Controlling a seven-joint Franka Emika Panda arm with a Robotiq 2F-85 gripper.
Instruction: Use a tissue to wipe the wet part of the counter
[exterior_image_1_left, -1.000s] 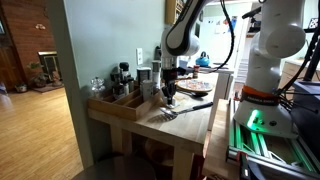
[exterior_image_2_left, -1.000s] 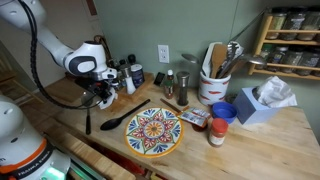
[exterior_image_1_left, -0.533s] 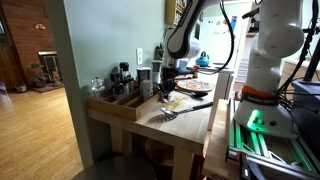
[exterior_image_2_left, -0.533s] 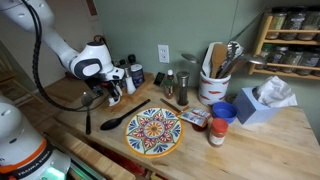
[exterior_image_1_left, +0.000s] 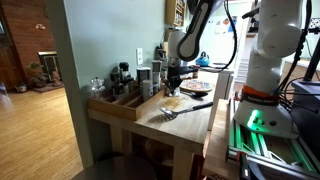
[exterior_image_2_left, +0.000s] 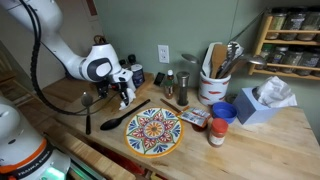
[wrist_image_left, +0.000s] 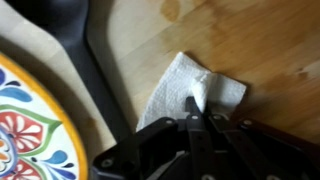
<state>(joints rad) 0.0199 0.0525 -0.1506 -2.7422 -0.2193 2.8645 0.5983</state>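
Note:
Next, my gripper wipes the tissue back across the wood toward the slotted spoon, because it is holding the tissue at the far side of the wet patch (exterior_image_1_left: 172, 103).
My gripper (wrist_image_left: 198, 105) is shut on a corner of a white tissue (wrist_image_left: 180, 85), which hangs spread over the pale wood counter (wrist_image_left: 275, 50). A darker wet patch (wrist_image_left: 172, 10) shows on the wood just beyond the tissue. In both exterior views the gripper (exterior_image_2_left: 125, 92) (exterior_image_1_left: 172, 88) points down over the counter (exterior_image_2_left: 265, 150), between the bottle tray and the patterned plate. The tissue itself is plainly visible there, hanging from the fingers.
The patterned plate (exterior_image_2_left: 153, 130) and a black spoon (exterior_image_2_left: 118, 120) lie close beside the gripper. A wooden tray of bottles (exterior_image_1_left: 118, 97) stands against the wall. Further along are a utensil crock (exterior_image_2_left: 213, 85), small jars and a blue tissue box (exterior_image_2_left: 258, 102).
The gripper has slid along the counter towards the plate, staying at the same height, with the tissue still pinched in it.

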